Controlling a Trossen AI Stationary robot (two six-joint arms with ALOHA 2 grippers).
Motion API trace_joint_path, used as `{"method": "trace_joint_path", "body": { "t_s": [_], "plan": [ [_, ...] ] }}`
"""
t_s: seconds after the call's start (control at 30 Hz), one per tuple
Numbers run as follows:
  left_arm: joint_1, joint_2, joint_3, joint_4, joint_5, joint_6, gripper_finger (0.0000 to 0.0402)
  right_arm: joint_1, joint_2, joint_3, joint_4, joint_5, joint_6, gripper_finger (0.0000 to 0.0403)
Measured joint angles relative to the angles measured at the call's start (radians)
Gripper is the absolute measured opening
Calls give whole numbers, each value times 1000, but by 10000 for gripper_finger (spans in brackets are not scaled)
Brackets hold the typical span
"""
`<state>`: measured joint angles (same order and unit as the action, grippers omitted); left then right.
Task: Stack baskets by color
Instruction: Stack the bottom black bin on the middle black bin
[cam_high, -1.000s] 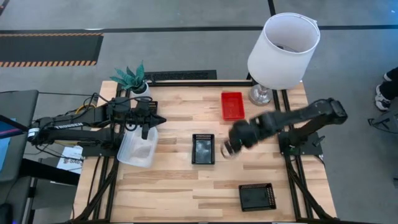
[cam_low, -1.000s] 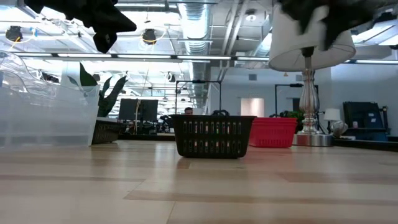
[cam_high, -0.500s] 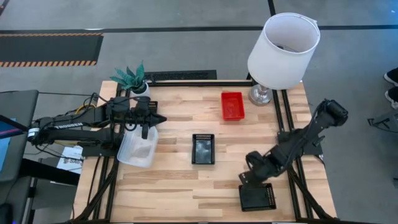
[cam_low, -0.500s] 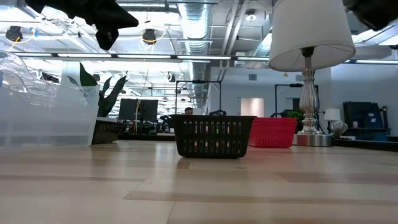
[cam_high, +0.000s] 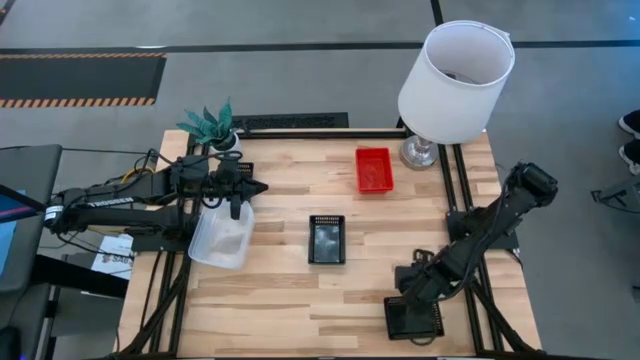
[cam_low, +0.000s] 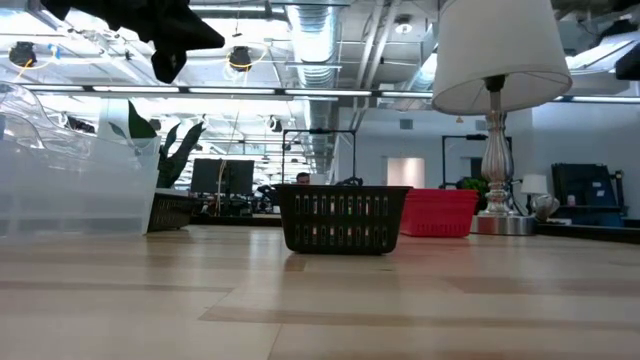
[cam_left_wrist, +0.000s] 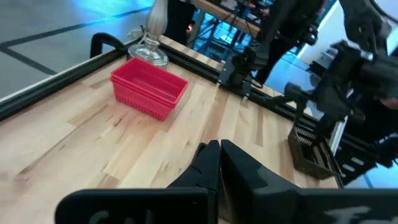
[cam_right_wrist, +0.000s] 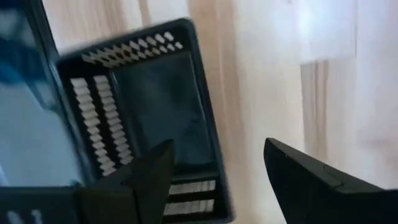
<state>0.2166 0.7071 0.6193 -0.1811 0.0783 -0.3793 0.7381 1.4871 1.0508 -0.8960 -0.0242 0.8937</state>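
I can see the black basket (cam_high: 412, 319) has slatted sides (cam_right_wrist: 101, 123) sloping in to a smaller bottom, so it will fit inside the second black basket when I lower it.
A black basket (cam_high: 413, 320) sits on its base near the table's near right corner. My right gripper (cam_high: 402, 293) hangs open just above its far left part, pointing steeply down. In the right wrist view one finger (cam_right_wrist: 146, 177) stands over the basket (cam_right_wrist: 143, 118) and the other (cam_right_wrist: 311, 180) over bare wood. A second black basket (cam_high: 327, 239) sits mid-table, a red basket (cam_high: 374, 168) at the far side and a clear basket (cam_high: 222, 238) at the left. My left gripper (cam_high: 260, 189) is shut in the air above the clear one.
A white-shaded lamp (cam_high: 455, 80) stands at the far right corner and a small green plant (cam_high: 212, 125) at the far left. Bare wood lies between the baskets, and the table's near left part (cam_high: 250, 310) is free room.
My right gripper has swung from the middle of the table toward the near right corner and come down over the black basket there, rolling its wrist on the way. Its fingers have stayed open. The baskets have not moved.
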Motion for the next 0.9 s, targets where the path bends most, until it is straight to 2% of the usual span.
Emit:
{"method": "trace_joint_path", "body": {
  "t_s": [0.13,0.33,0.63,0.77,0.9],
  "plan": [
    [0,0,0,-3,-42,-41,0,-7,66,0,3,-20,-143,270],
    [0,0,0,-7,-67,-86,0,3,176,-2,72,-77,-255,270],
    [0,0,0,-6,-91,-143,0,18,251,-76,168,-59,-213,262],
    [0,0,0,-7,-91,-153,0,18,250,-77,175,-57,-213,214],
    [0,0,0,-7,-91,-153,0,4,237,-77,174,-58,-218,103]
  ]
}}
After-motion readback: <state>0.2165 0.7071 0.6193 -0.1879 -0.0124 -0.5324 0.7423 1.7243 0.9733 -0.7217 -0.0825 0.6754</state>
